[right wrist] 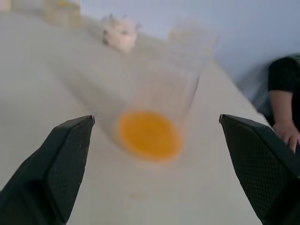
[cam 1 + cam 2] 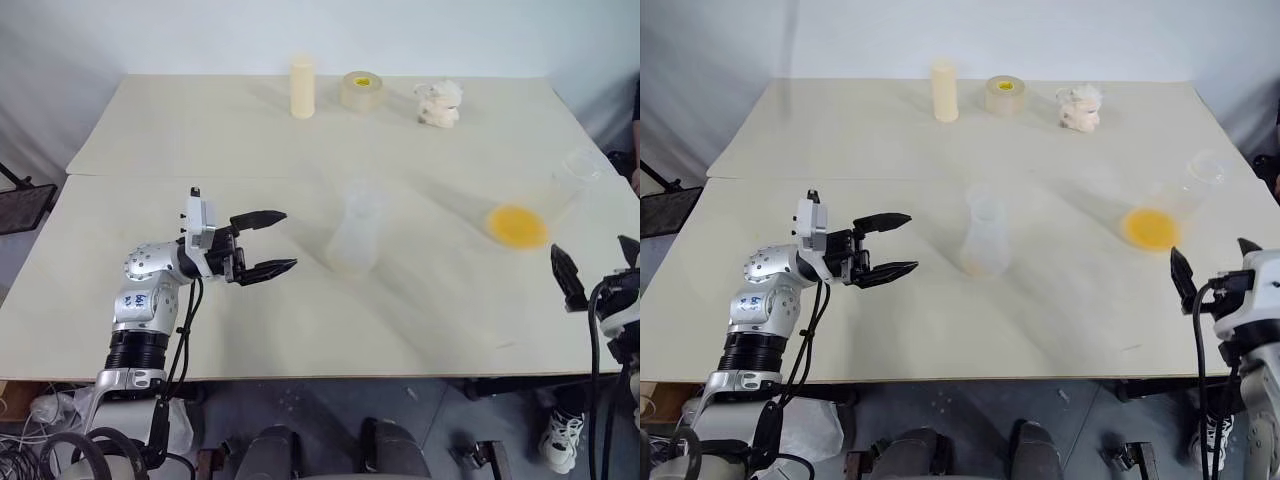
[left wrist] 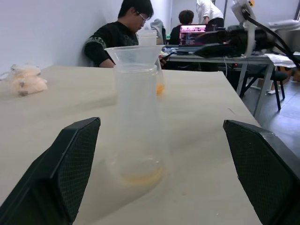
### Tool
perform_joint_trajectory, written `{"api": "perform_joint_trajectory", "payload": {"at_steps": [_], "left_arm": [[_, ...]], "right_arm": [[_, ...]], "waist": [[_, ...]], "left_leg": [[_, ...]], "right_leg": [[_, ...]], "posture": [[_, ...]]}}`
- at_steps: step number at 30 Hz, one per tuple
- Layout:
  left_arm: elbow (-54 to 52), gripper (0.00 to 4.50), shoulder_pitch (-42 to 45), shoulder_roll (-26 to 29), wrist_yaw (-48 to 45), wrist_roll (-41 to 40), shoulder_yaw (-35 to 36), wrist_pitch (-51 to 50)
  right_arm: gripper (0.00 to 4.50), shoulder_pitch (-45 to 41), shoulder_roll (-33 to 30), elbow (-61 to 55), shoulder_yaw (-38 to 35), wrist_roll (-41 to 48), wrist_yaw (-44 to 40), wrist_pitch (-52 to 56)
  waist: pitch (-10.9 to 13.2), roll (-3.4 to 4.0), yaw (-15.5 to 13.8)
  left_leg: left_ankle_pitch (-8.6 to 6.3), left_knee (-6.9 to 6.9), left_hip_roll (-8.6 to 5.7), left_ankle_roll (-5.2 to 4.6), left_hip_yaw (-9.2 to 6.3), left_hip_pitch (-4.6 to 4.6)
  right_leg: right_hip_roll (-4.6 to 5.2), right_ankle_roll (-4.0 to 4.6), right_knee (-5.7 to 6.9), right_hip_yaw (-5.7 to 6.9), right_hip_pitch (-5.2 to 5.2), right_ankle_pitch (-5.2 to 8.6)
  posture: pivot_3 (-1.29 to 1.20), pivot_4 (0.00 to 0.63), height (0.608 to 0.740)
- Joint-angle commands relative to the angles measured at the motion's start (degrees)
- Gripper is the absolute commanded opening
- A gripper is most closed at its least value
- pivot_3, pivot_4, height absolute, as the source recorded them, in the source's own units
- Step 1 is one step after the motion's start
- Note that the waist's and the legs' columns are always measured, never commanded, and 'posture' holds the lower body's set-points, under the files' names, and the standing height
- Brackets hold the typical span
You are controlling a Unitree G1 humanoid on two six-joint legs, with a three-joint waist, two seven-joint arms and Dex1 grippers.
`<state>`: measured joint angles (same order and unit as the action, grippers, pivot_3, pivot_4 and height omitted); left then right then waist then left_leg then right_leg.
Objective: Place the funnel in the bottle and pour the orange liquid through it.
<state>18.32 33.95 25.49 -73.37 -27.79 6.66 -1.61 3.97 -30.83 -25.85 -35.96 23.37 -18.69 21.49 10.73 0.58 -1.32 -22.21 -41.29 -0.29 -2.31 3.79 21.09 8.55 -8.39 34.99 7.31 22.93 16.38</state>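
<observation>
The clear vessel [image 2: 1164, 213] stands free in front of my right gripper's open fingers. I keep moving toward its neck [image 2: 1202, 173] until the fingers are on both sides of it, and then close them.
The frosted bottle [image 2: 353, 245] stands mid-table with the clear funnel [image 3: 136, 52] seated in its mouth. A faint orange trace shows at the bottle's bottom in the left wrist view. My left gripper [image 2: 268, 243] hovers just left of the bottle, open, pointing at it, with nothing between its fingers. The orange liquid [image 2: 517, 226] lies as a shallow pool in a clear wide-based vessel [image 2: 578, 167] at the right side of the table. My right gripper [image 2: 596, 266] is at the table's front right edge, near the vessel, open and empty, facing the orange liquid [image 1: 149, 134].
Along the back of the table stand a cream cylinder [image 2: 302, 88], a tape roll [image 2: 361, 90] and a white crumpled lump [image 2: 438, 103]. A person's arm [image 1: 282, 93] rests beyond the table's right edge. People sit at a desk [image 3: 117, 37] behind.
</observation>
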Motion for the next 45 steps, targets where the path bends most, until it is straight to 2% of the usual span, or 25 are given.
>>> {"api": "perform_joint_trajectory", "payload": {"at_steps": [1,8,22,39,42,45], "left_arm": [[-3.0,4.47,0.0,-0.1,0.3,-1.0,0.3,0.7],[-7.6,4.47,-2.5,0.5,2.8,-1.6,0.8,-1.7],[-12.5,4.47,-5.6,1.4,5.2,-2.9,1.5,-4.2],[-13.0,4.47,-5.8,1.0,6.4,-2.7,2.0,-4.7],[-14.2,4.5,-6.9,0.9,7.3,-2.7,2.1,-4.6],[-15.4,4.5,-8.1,0.9,8.2,-3.0,2.4,-4.6]], "right_arm": [[4.5,-3.3,-0.7,2.9,0.3,-0.5,1.9,0.2],[4.5,-16.0,-0.7,17.8,3.4,-2.6,3.6,-3.7],[4.5,-27.3,-1.8,34.5,8.2,-6.0,1.9,-12.7],[4.5,-45.5,-3.4,64.3,12.5,-11.3,0.6,-29.6],[3.84,-47.6,-3.3,67.7,13.1,-11.4,0.1,-32.2],[2.78,-47.9,-2.6,67.5,12.8,-10.2,-0.5,-32.4]], "waist": [[0.0,0.0,-0.1],[0.0,0.04,0.2],[0.0,0.05,0.5],[0.0,0.07,1.9],[0.0,0.08,1.8],[0.0,0.08,1.9]], "left_leg": [[0.0,0.0,0.0,0.0,-0.01,0.01],[0.0,0.06,0.01,0.0,-0.04,0.0],[0.0,0.06,0.06,0.0,-0.06,0.02],[0.0,0.15,0.18,0.0,-0.09,0.02],[0.0,0.16,0.23,0.0,-0.12,0.03],[0.0,0.18,0.24,0.0,-0.14,0.04]], "right_leg": [[0.0,0.0,0.0,0.0,0.0,0.0],[0.0,0.0,-0.02,0.03,-0.01,0.0],[0.01,0.0,-0.03,0.04,-0.01,0.0],[0.02,0.0,-0.08,0.07,-0.01,0.0],[0.04,0.0,-0.08,0.07,-0.01,0.0],[0.04,0.0,-0.08,0.08,-0.01,0.0]], "posture": [[0.0,0.15,0.74],[0.0,0.15,0.74],[0.0,0.15,0.74],[0.0,0.15,0.74],[0.0,0.15,0.74],[0.0,0.15,0.74]]}}
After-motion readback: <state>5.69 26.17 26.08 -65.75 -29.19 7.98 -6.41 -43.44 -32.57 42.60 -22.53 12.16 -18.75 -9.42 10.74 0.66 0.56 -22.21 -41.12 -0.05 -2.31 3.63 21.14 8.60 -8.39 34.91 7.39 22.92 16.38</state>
